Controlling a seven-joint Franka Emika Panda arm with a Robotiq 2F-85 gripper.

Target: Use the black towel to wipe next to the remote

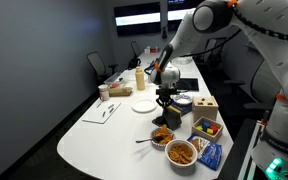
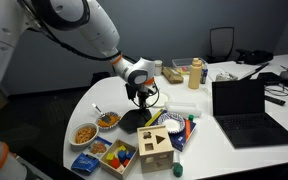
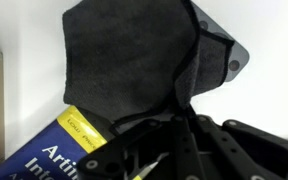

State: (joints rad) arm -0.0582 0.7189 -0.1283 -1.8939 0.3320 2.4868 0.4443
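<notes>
Next, I pull the black towel, which covers part of the remote (image 3: 227, 43), back toward the tray of coloured blocks (image 2: 119, 155) so the remote is uncovered.
The black towel (image 3: 134, 60) lies on the white table (image 1: 94, 140) and fills the upper part of the wrist view. It also shows in both exterior views (image 1: 167, 119) (image 2: 133, 122), right under the arm. My gripper (image 3: 181, 112) is shut on a raised fold of the towel. It points straight down over the towel in both exterior views (image 1: 165, 100) (image 2: 140, 100). I can pick out the remote in the second exterior view, on the table to the right of the laptop.
A blue and yellow book (image 3: 74, 145) lies beside the towel. Two snack bowls (image 1: 181, 152) (image 2: 85, 132), a wooden shape box (image 2: 156, 147), a tray of coloured blocks (image 1: 208, 128), a white plate (image 1: 143, 105) and a laptop (image 2: 242, 112) surround it.
</notes>
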